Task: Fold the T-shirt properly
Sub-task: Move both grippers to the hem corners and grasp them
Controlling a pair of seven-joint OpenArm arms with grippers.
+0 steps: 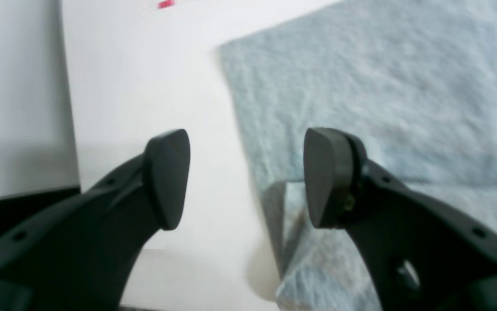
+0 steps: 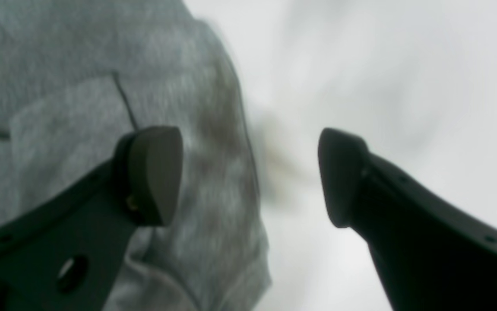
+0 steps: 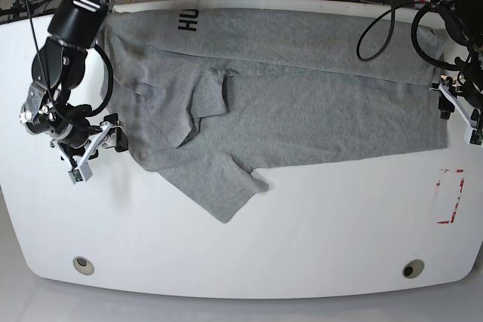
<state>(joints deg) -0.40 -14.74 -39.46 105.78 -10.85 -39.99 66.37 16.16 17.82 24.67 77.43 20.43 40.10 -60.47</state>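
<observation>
I expect the flap to trail along and still stick out when I fold the T-shirt's edge back, because the pointed flap (image 3: 220, 192) sticks out past the T-shirt's front edge (image 3: 343, 161).
The grey T-shirt (image 3: 302, 111) lies spread across the white table, its upper edge folded over so that only the black letters "HU" (image 3: 187, 19) show. One sleeve (image 3: 205, 102) is turned in on the body; a flap (image 3: 219, 186) points toward the front. My left gripper (image 1: 246, 177) is open and straddles the shirt's side edge (image 1: 382, 86), one finger over cloth and one over bare table; in the base view it is at the shirt's right end (image 3: 447, 105). My right gripper (image 2: 250, 177) is open at the left end (image 3: 113, 133), astride the blurred cloth edge (image 2: 80, 86). Neither holds anything.
A red dashed rectangle (image 3: 451, 195) is marked on the table near the right front, and a red mark (image 1: 166, 4) shows at the left wrist view's top edge. Two round holes (image 3: 83, 265) (image 3: 412, 268) sit by the front edge. Cables (image 3: 377, 28) hang at the back right.
</observation>
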